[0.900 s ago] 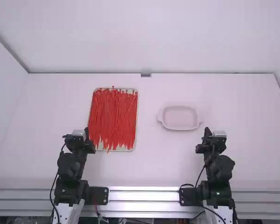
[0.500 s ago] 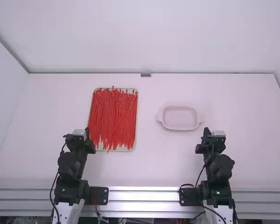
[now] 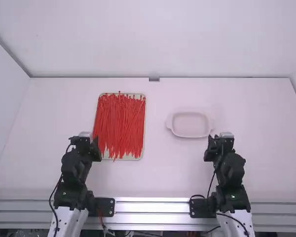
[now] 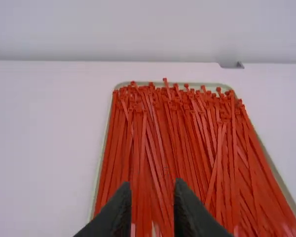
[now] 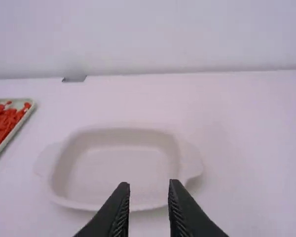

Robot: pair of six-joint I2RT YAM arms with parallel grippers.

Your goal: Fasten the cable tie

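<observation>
I expect the red tie (image 3: 112,104) to come free alone and stay straight when I lift it, since the cable ties (image 3: 126,123) are lying straight, side by side.
A heap of red cable ties (image 3: 119,124) fills a pale tray (image 3: 129,158) left of the table's middle. My left gripper (image 3: 91,146) hangs just short of the tray's near left corner. Seen from the left wrist, the left gripper (image 4: 152,197) is open with a narrow gap, empty, above the near ends of the cable ties (image 4: 187,138). My right gripper (image 3: 213,147) sits near the front, just short of a white dish (image 3: 189,115). In the right wrist view the right gripper (image 5: 147,195) is also slightly open and holds nothing.
The white two-handled dish (image 5: 187,168) is empty and stands right of the tray (image 4: 101,165). A small grey bracket (image 3: 154,77) sits at the table's far edge. Bare white table surrounds the tray and dish.
Both arms have shifted slightly forward toward the tray and the dish. Neither gripper has taken hold of anything.
</observation>
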